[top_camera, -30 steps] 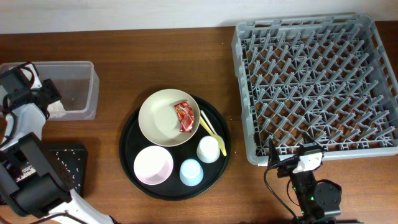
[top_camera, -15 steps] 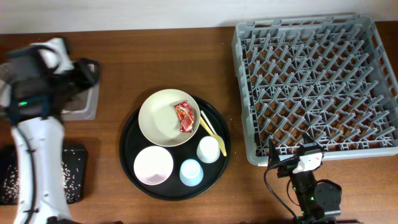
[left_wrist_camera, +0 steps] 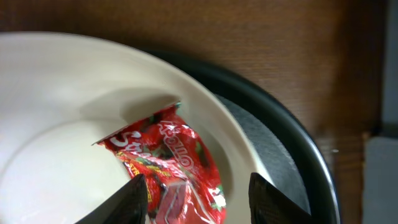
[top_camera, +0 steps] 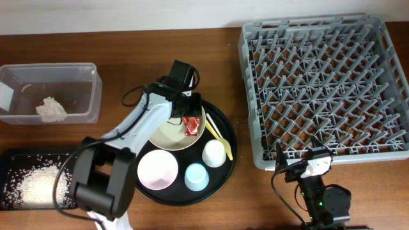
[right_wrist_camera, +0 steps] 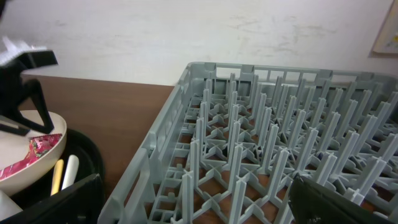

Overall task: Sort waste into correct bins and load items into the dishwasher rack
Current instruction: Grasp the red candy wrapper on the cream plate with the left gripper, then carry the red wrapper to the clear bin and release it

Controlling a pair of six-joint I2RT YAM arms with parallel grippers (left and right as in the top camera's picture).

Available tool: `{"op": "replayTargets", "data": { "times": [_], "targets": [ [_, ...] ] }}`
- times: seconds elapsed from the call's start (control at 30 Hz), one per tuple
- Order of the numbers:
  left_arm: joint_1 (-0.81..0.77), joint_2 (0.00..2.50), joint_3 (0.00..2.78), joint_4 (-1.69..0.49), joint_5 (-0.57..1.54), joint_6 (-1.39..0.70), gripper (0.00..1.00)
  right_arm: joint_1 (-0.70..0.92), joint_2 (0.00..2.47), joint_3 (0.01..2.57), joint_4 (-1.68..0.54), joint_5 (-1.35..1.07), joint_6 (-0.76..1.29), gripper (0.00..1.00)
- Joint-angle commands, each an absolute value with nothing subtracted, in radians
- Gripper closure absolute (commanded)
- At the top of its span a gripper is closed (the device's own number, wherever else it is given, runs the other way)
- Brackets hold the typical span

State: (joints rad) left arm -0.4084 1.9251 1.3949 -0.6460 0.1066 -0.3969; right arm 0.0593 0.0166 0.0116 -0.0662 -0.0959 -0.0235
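Note:
My left gripper should keep going down, with its open fingers astride the red wrapper in the cream bowl (top_camera: pixel 191 126), until they are on both sides of the wrapper's crinkled folds (left_wrist_camera: pixel 180 190), and then close.
A crinkled red wrapper (left_wrist_camera: pixel 177 163) lies in the large cream bowl (top_camera: pixel 165 130) on the round black tray. My left gripper (top_camera: pixel 188 114) hangs right over it, open, one dark finger (left_wrist_camera: pixel 133 200) on each side of the wrapper's lower end. A white tissue wad (top_camera: pixel 51 108) sits in the clear tub (top_camera: pixel 86 70). Rice grains (top_camera: pixel 29 182) lie in the shallow black tray (top_camera: pixel 13 156). The grey dishwasher rack (top_camera: pixel 326 89) fills the right side. My right gripper (top_camera: pixel 305 160) rests open at its front edge, and nothing is between its fingers (right_wrist_camera: pixel 53 202).
On the round black tray (top_camera: pixel 227 124) stand a pink bowl (top_camera: pixel 158 169), a light blue cup (top_camera: pixel 195 177) and a white cup (top_camera: pixel 215 153). A pale yellow utensil and a white one lie beside the cream bowl. My left arm crosses the table diagonally.
My left arm has swung right from the clear tub to the cream bowl, uncovering the tub and the black tray. The right arm has not moved.

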Motion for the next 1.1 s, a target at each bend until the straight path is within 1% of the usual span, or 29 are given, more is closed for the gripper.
{"op": "replayTargets", "data": {
  "times": [0.0,0.27,0.43,0.47,0.5,0.53,0.57,0.73,0.77,0.8,0.87,0.93,1.0,1.07],
  "targets": [
    [-0.41,1.966,1.39,-0.632,0.089,-0.438,0.48,0.051,0.011,0.006,-0.068,-0.101,-0.019,0.02],
    [-0.438,2.012,1.39,-0.636,0.046,-0.437,0.44,0.051,0.011,0.006,-0.068,-0.101,-0.019,0.02],
    [-0.456,2.065,1.39,-0.636,0.036,-0.437,0.45,0.051,0.011,0.006,-0.068,-0.101,-0.019,0.02],
    [-0.456,2.064,1.39,-0.636,0.025,-0.437,0.5,0.051,0.011,0.006,-0.068,-0.101,-0.019,0.02],
    [-0.455,2.064,1.39,-0.635,0.021,-0.437,0.61,0.051,0.011,0.006,-0.068,-0.101,-0.019,0.02],
    [-0.455,2.064,1.39,-0.636,0.022,-0.437,0.75,0.051,0.011,0.006,-0.068,-0.101,-0.019,0.02],
    [-0.455,2.064,1.391,-0.636,0.022,-0.437,0.81,0.051,0.011,0.006,-0.068,-0.101,-0.019,0.02],
    [-0.42,2.0,1.409,-0.637,0.021,-0.431,0.88,0.051,0.011,0.006,-0.068,-0.101,-0.019,0.02],
    [-0.41,1.97,1.417,-0.637,0.021,-0.418,0.91,0.051,0.011,0.006,-0.068,-0.101,-0.019,0.02],
    [-0.394,1.923,1.435,-0.64,0.02,-0.372,0.99,0.051,0.011,0.006,-0.068,-0.101,-0.019,0.02],
    [-0.364,1.844,1.462,-0.657,-0.007,-0.319,1.0,0.051,0.011,0.006,-0.068,-0.101,-0.019,0.02],
    [-0.308,1.744,1.473,-0.675,-0.078,-0.295,0.99,0.051,0.011,0.006,-0.068,-0.101,-0.019,0.02],
    [-0.223,1.648,1.473,-0.676,-0.083,-0.206,1.0,0.051,0.011,0.006,-0.068,-0.101,-0.019,0.02],
    [-0.122,1.586,1.473,-0.69,-0.13,-0.202,1.0,0.051,0.011,0.006,-0.068,-0.101,-0.019,0.02]
  ]
}}
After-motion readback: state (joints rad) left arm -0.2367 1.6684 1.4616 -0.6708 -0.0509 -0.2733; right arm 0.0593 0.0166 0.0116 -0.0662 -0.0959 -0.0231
